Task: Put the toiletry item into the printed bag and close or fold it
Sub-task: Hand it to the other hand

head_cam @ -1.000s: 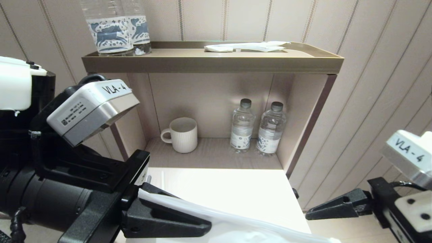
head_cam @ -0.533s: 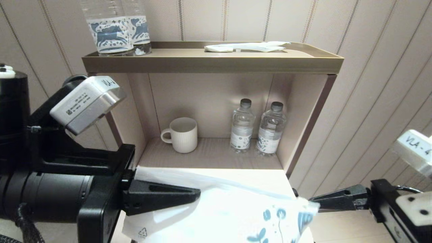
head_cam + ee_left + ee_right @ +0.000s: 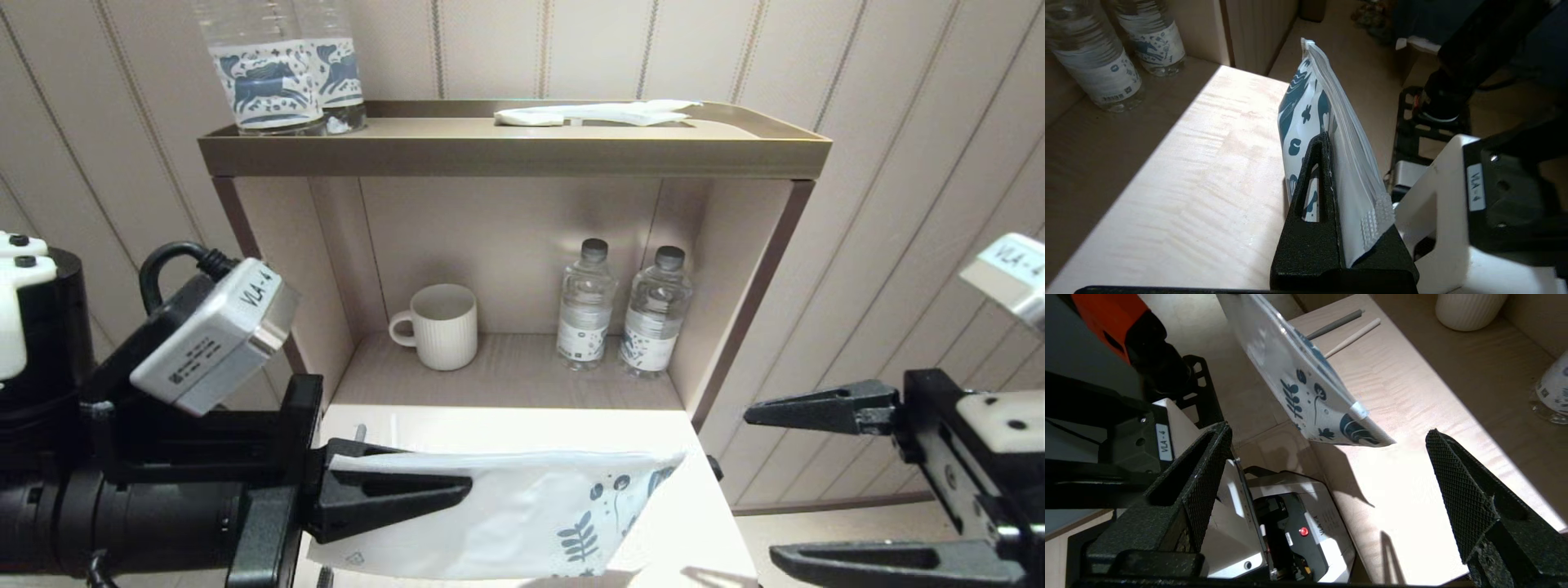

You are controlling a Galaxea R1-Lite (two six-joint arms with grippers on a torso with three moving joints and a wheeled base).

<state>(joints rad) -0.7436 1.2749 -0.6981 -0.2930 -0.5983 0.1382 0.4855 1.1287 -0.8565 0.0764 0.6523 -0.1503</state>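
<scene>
Next, my left gripper pushes toward the bag's free corner (image 3: pixel 678 459) to spread the opening while my right gripper grips that corner, because the printed bag's opening (image 3: pixel 549 454) lies flat.
My left gripper (image 3: pixel 465 492) is shut on the left end of the printed bag (image 3: pixel 522 514), a white pouch with blue leaf motifs, and holds it on edge above the pale tabletop (image 3: pixel 531 429). In the left wrist view the bag (image 3: pixel 1310 102) stands between the jaws of the left gripper (image 3: pixel 1327 141). My right gripper (image 3: pixel 759 486) stands open just right of the bag's free corner, apart from it. The right wrist view shows the bag (image 3: pixel 1298 375) hanging ahead of the wide-open right gripper (image 3: pixel 1329 430). I cannot single out the toiletry item. Two thin sticks (image 3: pixel 1345 328) lie on the table.
A shelf unit behind the table holds a ribbed mug (image 3: pixel 441 327) and two small water bottles (image 3: pixel 584 306). Its top tray (image 3: pixel 514 151) carries two printed bottles (image 3: pixel 277 65) and a plain white packet (image 3: pixel 596 113). The table's right edge (image 3: pixel 722 506) drops off near my right gripper.
The left gripper lowered the bag so its printed face shows. The right gripper opened wide, let go of the bag's right corner and moved up and away.
</scene>
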